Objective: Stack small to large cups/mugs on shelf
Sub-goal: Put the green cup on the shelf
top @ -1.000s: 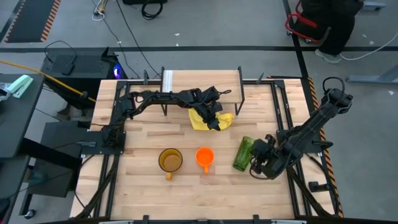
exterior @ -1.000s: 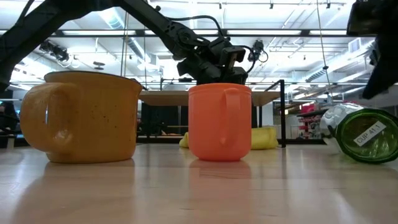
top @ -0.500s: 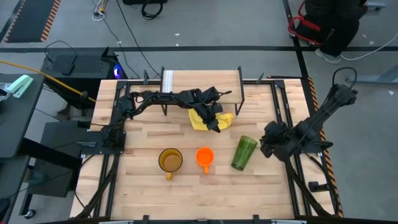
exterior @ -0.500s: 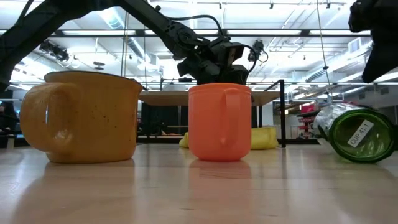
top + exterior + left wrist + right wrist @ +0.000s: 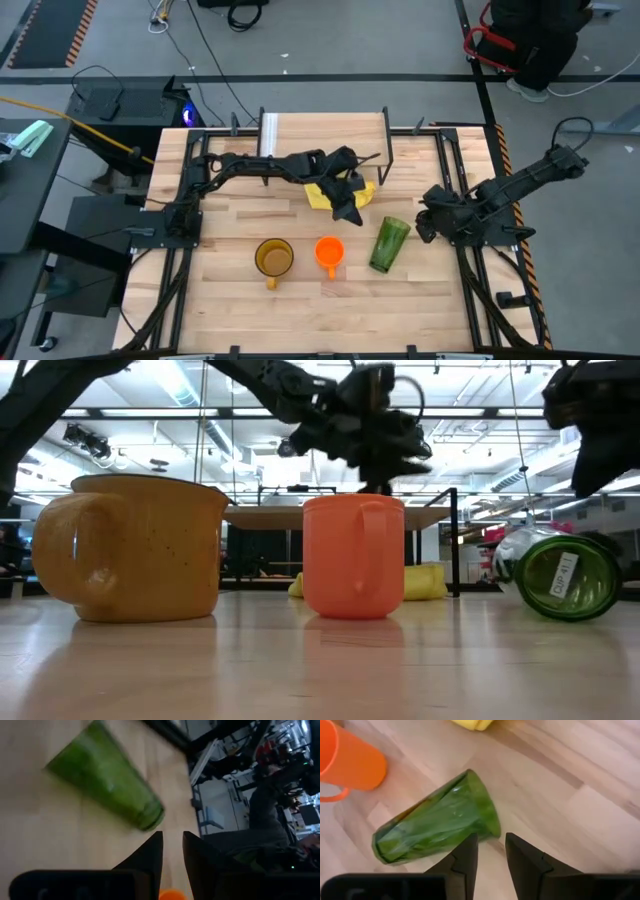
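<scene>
The green tumbler is lying on its side with a narrower base. It will swing around when I push it with my closed right gripper.
The green tumbler lies on its side on the table, base toward the near edge. My right gripper stands open just right of it, touching nothing. The orange mug and the amber mug stand upright to the tumbler's left. My left gripper hovers open over the yellow cloth, nothing between its fingers. The shelf stands at the far edge, with nothing on its top board.
The yellow cloth lies crumpled in front of the shelf's black legs. Black frame rails run along the table's left and right sides. Bare wood lies between the mugs and the near edge.
My right gripper has opened and drawn back up toward the table's right edge. The tumbler stays on its side and has rolled a little toward the orange mug. My left gripper has risen above the yellow cloth and turned.
</scene>
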Robot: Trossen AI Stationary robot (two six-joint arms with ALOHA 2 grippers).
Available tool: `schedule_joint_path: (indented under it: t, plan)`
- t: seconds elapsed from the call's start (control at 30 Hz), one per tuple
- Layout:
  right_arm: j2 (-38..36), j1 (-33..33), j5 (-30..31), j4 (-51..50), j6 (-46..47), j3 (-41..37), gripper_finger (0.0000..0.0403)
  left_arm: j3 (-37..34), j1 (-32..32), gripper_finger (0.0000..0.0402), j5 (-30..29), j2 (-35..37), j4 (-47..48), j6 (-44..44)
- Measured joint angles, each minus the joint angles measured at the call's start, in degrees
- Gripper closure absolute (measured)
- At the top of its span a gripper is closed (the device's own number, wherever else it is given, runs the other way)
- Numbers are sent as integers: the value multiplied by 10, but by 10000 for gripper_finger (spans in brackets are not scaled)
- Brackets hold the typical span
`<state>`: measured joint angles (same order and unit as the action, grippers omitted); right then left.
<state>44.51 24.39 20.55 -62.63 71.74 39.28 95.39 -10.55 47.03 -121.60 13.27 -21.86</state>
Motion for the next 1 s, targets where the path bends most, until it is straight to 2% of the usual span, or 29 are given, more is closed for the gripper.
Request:
schedule_joint_path:
  t: [0.37, 0.63, 0.8, 0.9, 1.0]
  plan:
    - [5, -139, -67, 35, -124, -9, 298, 0, 56, 318, -13, -2, -15, 2]
    - [26, -186, -116, 86, -184, -9, 298, 0, 58, 328, -40, -3, -11, 15]
    - [44, -140, -117, 86, -145, -10, 298, 0, 26, 324, -55, -3, -8, 15]
    - [54, -69, -89, 90, -100, -9, 301, 0, 8, 320, -55, -3, -1, 15]
    - [82, 18, -46, 147, -71, -10, 308, 0, -11, 319, -53, -3, 8, 16]
